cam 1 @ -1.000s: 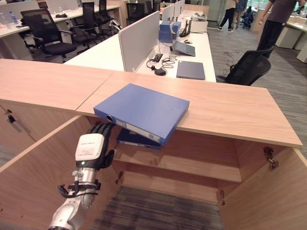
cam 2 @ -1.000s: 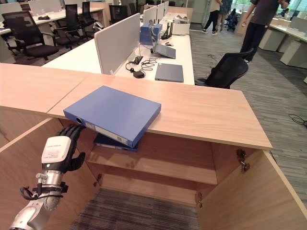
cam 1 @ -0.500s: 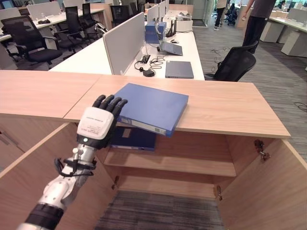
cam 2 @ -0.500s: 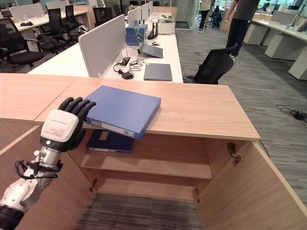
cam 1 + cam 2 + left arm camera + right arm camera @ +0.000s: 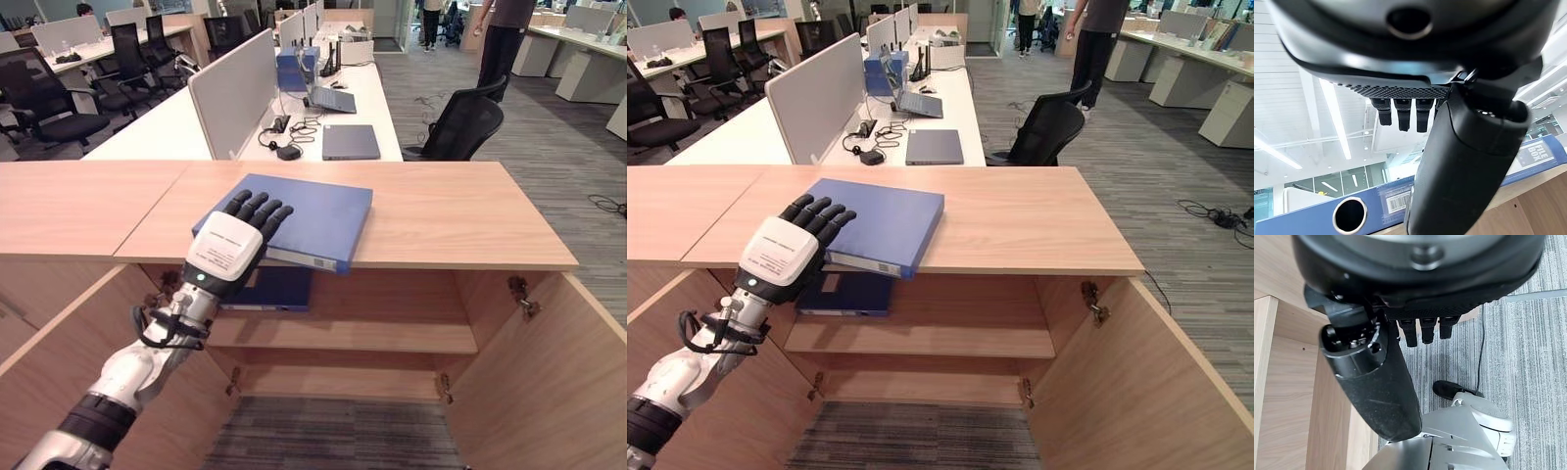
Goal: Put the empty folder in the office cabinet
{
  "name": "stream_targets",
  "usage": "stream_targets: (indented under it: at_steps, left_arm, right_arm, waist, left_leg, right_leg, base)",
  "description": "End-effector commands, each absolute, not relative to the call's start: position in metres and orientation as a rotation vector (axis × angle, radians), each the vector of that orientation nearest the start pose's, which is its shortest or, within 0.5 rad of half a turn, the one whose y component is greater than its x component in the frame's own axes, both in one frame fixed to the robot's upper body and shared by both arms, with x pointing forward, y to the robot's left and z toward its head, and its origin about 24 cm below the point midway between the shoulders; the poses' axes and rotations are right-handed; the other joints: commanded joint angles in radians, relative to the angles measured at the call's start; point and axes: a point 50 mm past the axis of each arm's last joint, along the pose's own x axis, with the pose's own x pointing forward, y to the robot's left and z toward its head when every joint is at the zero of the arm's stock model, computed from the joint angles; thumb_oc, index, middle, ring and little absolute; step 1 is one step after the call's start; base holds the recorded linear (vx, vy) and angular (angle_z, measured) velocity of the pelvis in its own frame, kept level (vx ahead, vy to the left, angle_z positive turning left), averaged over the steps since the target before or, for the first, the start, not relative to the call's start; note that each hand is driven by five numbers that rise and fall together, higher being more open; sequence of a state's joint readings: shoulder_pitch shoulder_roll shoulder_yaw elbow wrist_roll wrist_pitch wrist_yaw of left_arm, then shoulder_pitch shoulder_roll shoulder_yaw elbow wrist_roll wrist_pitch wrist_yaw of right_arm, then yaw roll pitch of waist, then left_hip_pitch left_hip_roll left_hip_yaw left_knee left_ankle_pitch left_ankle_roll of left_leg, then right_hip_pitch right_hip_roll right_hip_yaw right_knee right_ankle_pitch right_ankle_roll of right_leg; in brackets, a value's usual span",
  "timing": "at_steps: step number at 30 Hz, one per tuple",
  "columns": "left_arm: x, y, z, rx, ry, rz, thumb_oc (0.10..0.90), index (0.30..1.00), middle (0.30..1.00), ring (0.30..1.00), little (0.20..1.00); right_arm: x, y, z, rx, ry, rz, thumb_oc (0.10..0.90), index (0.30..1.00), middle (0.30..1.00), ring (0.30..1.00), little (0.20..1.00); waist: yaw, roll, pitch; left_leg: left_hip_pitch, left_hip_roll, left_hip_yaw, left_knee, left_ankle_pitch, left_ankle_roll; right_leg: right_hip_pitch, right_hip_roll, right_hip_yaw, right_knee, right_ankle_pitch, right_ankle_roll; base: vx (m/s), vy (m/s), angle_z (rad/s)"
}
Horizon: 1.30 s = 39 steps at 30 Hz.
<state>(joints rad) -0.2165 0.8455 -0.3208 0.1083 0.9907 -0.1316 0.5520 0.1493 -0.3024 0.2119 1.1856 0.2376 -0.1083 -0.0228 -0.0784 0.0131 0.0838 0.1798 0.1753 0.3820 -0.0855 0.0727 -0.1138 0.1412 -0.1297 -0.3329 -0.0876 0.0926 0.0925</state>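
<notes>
The boxy spine [image 5: 312, 260] of the blue folder [image 5: 312, 212] sticks straight out past the cabinet edge. The folder will therefore stay stiff and closed when I lift it by its corner.
A blue folder [image 5: 312, 213] lies flat on the wooden cabinet top [image 5: 460, 220], its near spine jutting a little over the front edge. My left hand [image 5: 227, 252] reaches up from the lower left with straight fingers spread over the folder's near left corner. In the left wrist view the spine with its ring hole [image 5: 1350, 215] runs just past my thumb [image 5: 1464, 161]; the fingers [image 5: 1400, 115] sit above it. A second blue folder [image 5: 277, 289] lies on the upper shelf [image 5: 392, 336] inside the open cabinet. My right hand [image 5: 1415, 274] hangs open over the carpet beside a cabinet door.
Both cabinet doors stand open, left [image 5: 59, 382] and right [image 5: 554, 377]. Behind the cabinet is a white desk [image 5: 176, 122] with a partition, a closed laptop [image 5: 350, 141] and cables. A black chair [image 5: 460, 122] and a standing person [image 5: 500, 39] are at the back right.
My left hand has risen from below the cabinet top to the folder's near left corner, fingers now over its cover. The head views have shifted as well.
</notes>
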Motion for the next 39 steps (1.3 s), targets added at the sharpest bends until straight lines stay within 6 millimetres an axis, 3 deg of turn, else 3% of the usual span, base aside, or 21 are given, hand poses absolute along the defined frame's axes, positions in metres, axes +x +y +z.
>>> stream_targets:
  at_steps: [1,12,21,38,39]
  left_arm:
    - [0.3,0.211,0.184,1.686,-0.932,0.235,0.8,0.9,0.9,0.9,0.9]
    - [0.31,0.193,0.172,1.622,-0.901,0.158,0.8,0.9,0.9,0.9,0.9]
    - [0.306,0.18,0.162,1.504,-0.879,0.114,0.8,0.9,0.9,0.9,0.9]
    - [0.316,0.17,0.16,1.485,-0.863,0.097,0.8,0.9,0.9,0.9,0.9]
    - [0.317,0.17,0.161,1.484,-0.859,0.097,0.77,0.855,0.855,0.855,0.855]
  right_arm:
    - [0.065,-0.255,-0.158,-0.215,1.184,-0.159,0.8,0.9,0.9,0.9,0.9]
    - [0.068,-0.26,-0.156,-0.215,1.176,-0.191,0.8,0.9,0.9,0.9,0.9]
    - [0.066,-0.259,-0.157,-0.217,1.186,-0.192,0.8,0.9,0.9,0.9,0.9]
    - [0.07,-0.258,-0.156,-0.236,1.178,-0.178,0.8,0.9,0.9,0.9,0.9]
    - [0.07,-0.259,-0.156,-0.238,1.178,-0.179,0.8,0.9,0.9,0.9,0.9]
  waist:
    - [0.001,0.004,0.017]
    - [-0.019,0.006,0.019]
    - [-0.026,0.005,0.022]
    - [-0.046,0.004,0.023]
    - [-0.049,0.004,0.022]
  left_leg:
    - [0.042,0.032,0.025,-0.002,-0.019,-0.084]
    - [0.043,0.028,0.031,-0.002,-0.025,-0.079]
    - [0.046,0.026,0.033,-0.002,-0.028,-0.075]
    - [0.058,0.031,0.044,-0.002,-0.028,-0.076]
    - [0.059,0.031,0.046,-0.002,-0.028,-0.076]
  right_leg:
    - [0.084,-0.019,0.051,0.008,-0.152,0.097]
    - [0.073,-0.024,0.061,0.011,-0.146,0.098]
    - [0.071,-0.021,0.066,0.012,-0.148,0.094]
    - [0.072,-0.016,0.081,0.012,-0.15,0.092]
    - [0.071,-0.016,0.082,0.013,-0.15,0.092]
  base:
    - [0.0,0.0,0.0]
    - [0.0,0.005,-0.02]
    - [0.0,0.0,-0.04]
    - [0.0,0.0,-0.01]
    - [0.0,0.001,-0.05]
